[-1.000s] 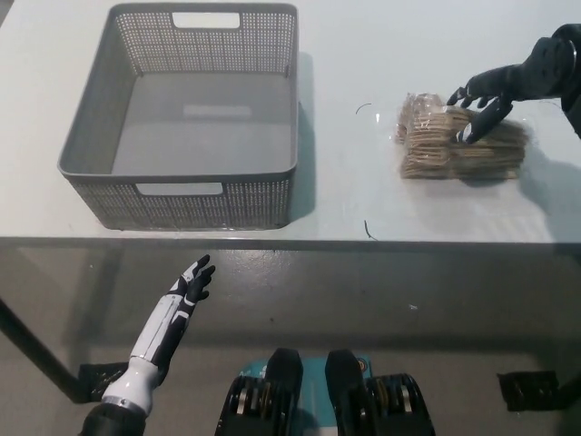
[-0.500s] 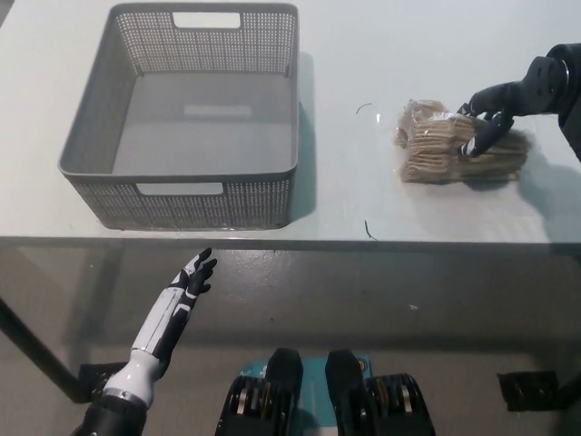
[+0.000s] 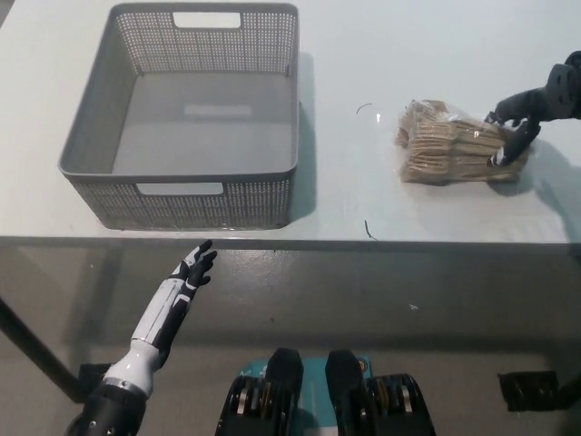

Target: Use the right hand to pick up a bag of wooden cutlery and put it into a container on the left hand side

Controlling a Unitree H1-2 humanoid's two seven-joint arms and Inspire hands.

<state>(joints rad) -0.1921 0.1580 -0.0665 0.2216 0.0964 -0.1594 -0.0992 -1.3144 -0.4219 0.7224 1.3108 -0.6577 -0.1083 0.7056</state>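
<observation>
The wooden cutlery (image 3: 452, 154) will slip crooked but remain inside when the robot carries it over, because the clear bag's film (image 3: 425, 111) is loose and wrinkled.
A clear bag of wooden cutlery (image 3: 451, 143) lies flat on the white table (image 3: 363, 54), right of centre. My black right hand (image 3: 515, 129) is at the bag's right end, open, with its fingers spread over that end and touching it. The bag rests on the table. An empty grey perforated basket (image 3: 177, 178) stands on the table's left half. My white left hand (image 3: 192, 272) hangs open below the table's front edge at the lower left.
Two thin dark scraps (image 3: 368, 229) lie on the table between the basket and the bag. The table's front edge (image 3: 290, 240) runs across the picture, with dark floor below it.
My right hand has slid right along the bag, from its top middle to its right end. The bag has shifted slightly. My left hand has barely moved.
</observation>
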